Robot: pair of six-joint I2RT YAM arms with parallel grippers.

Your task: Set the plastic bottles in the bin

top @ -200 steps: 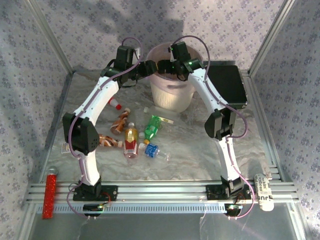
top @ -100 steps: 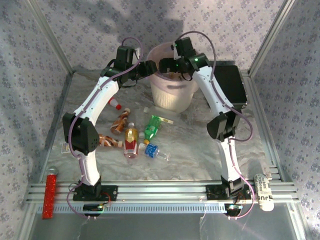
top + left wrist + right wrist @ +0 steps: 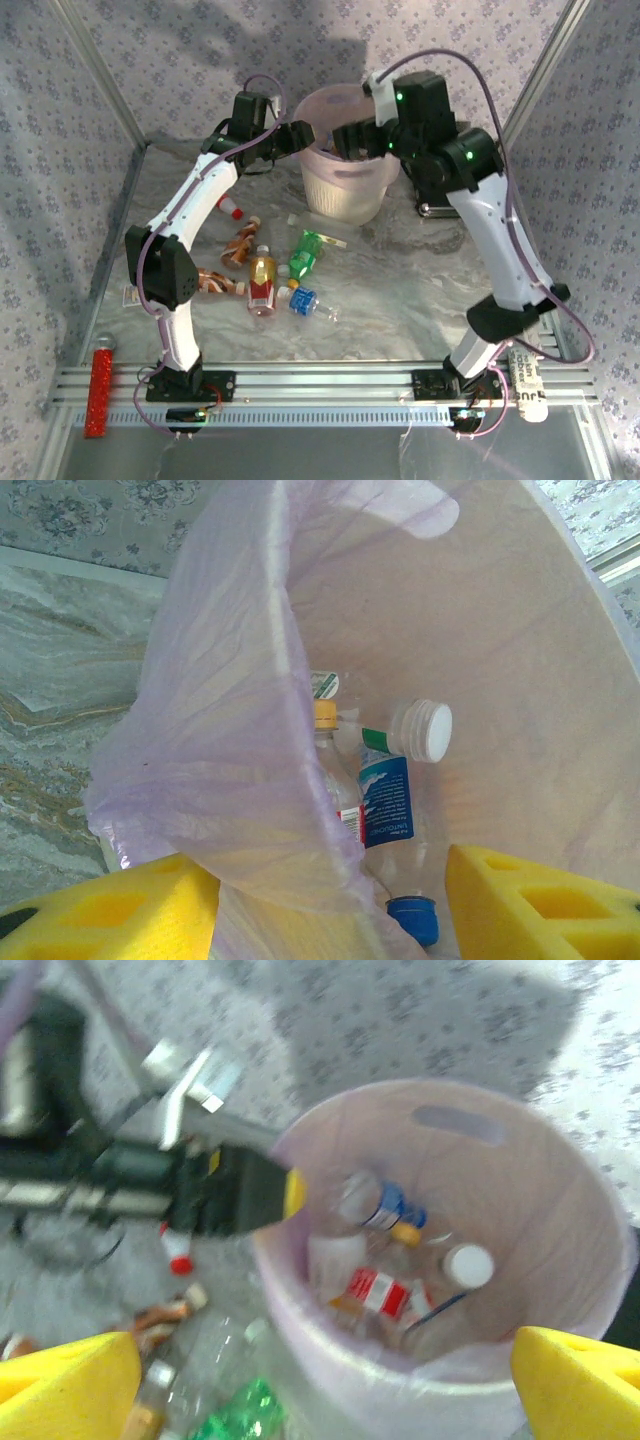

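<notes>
My right gripper should keep going down to that label and close there, because the clear bottle's blue label (image 3: pixel 302 301) is free in front of the green bottle.
The bin (image 3: pixel 345 190) stands at the back of the table, and several plastic bottles lie in it, among them a blue-labelled one (image 3: pixel 385 800) and a white-capped one (image 3: pixel 468 1265). My left gripper (image 3: pixel 300 135) hangs at the bin's left rim, jaws apart astride the wall and its thin liner (image 3: pixel 230 730), holding nothing. Open and empty, my right gripper (image 3: pixel 345 140) hovers over the bin's mouth. On the table lie a green bottle (image 3: pixel 308 252), an amber one (image 3: pixel 262 280), a clear blue-labelled one (image 3: pixel 308 302), two brown ones (image 3: pixel 240 240) and a white red-capped one (image 3: pixel 230 208).
A corner of the black case (image 3: pixel 432 209) shows behind my right arm. A red bar (image 3: pixel 100 390) lies at the near left, and a white object (image 3: pixel 527 385) sits on the rail at the near right. Metal frame posts bound the table.
My right arm has risen and swung up over the bin, and its jaws have widened. The left arm and the bottles on the table have not moved.
</notes>
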